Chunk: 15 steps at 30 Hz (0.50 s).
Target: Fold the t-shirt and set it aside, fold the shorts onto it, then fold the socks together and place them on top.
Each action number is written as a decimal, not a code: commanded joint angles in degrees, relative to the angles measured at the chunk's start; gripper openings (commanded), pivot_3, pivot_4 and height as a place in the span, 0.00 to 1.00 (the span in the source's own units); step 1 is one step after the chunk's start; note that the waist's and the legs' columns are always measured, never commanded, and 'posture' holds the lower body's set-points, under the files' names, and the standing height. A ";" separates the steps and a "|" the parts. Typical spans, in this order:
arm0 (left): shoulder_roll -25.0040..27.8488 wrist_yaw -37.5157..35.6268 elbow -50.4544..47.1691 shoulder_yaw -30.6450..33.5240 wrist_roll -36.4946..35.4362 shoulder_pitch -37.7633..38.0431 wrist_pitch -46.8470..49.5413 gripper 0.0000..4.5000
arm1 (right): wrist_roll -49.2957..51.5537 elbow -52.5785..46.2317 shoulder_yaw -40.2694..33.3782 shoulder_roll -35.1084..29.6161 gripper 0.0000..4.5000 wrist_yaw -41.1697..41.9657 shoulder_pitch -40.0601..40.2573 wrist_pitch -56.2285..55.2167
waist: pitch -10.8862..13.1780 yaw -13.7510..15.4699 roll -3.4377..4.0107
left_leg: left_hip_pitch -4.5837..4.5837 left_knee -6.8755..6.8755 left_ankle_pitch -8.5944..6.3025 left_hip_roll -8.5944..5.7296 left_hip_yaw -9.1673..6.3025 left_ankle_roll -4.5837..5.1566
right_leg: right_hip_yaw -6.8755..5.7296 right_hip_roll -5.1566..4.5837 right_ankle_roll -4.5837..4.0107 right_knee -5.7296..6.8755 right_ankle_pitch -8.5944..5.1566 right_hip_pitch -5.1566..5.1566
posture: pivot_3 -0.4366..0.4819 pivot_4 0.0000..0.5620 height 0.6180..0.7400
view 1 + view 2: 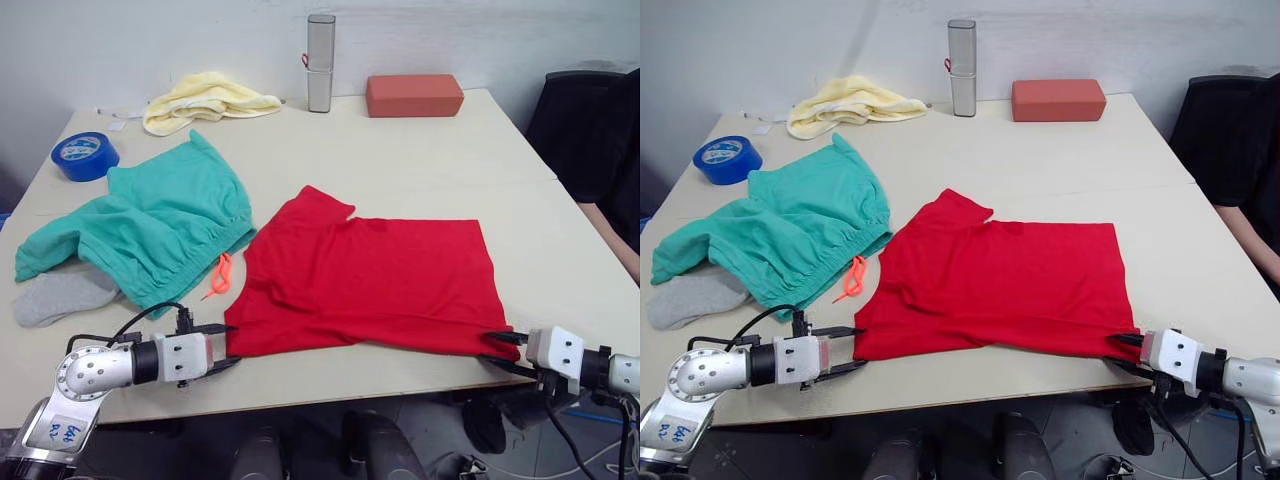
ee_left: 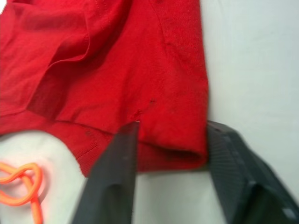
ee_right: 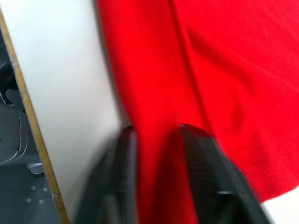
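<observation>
Slack folds [image 1: 287,297] are bunched up next to the t-shirt's neckline, so I expect the red t-shirt [image 1: 395,272] to spread out wider and flatter when I pull its near corners toward me.
The red t-shirt [image 1: 370,280] lies flat on the table's near middle, with one sleeve pointing to the far side. My left gripper [image 1: 228,346] is at its near left corner, open, and the corner [image 2: 173,149] lies between its fingers. My right gripper [image 1: 498,352] is at the near right corner, open, straddling the hem [image 3: 156,154]. The teal shorts [image 1: 165,225] lie crumpled to the left, their orange drawstring [image 1: 221,275] trailing toward the t-shirt. A grey sock [image 1: 60,295] pokes out from under the shorts at the near left.
At the back of the table [image 1: 420,160] are a pale yellow cloth [image 1: 205,98], a silver canister [image 1: 320,62] and a red block [image 1: 414,95]. A blue tape roll [image 1: 84,155] sits far left. A black chair [image 1: 590,120] and a person's arm [image 1: 1250,240] are at the right.
</observation>
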 commanded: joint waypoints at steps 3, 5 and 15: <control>0.75 -0.04 0.30 -1.66 0.34 0.69 2.84 0.08 | -1.16 4.19 0.44 -1.09 0.00 -0.20 -0.13 -5.58 | -0.02 -0.06 0.03 | 0.00 -0.03 0.00 0.00 0.01 0.00 | 0.01 0.01 0.08 0.01 0.04 -0.02 | 0.48 0.27 1.00; 0.84 -0.80 0.07 -1.80 -0.99 1.35 3.72 0.01 | -1.05 5.49 0.69 -1.42 0.00 0.11 -0.10 -6.91 | -0.01 -0.03 0.03 | 0.00 -0.03 0.01 0.00 0.01 -0.01 | 0.01 0.01 0.08 0.01 0.05 -0.03 | 0.48 0.27 1.00; 5.02 -8.43 -10.02 4.64 -14.06 12.13 7.23 0.01 | 6.77 8.56 -0.03 -4.49 0.00 8.57 2.85 -8.72 | 0.03 -0.14 -0.06 | -0.02 -0.40 0.03 0.04 0.03 0.04 | -0.05 0.06 0.17 0.03 0.03 -0.26 | 0.48 0.27 1.00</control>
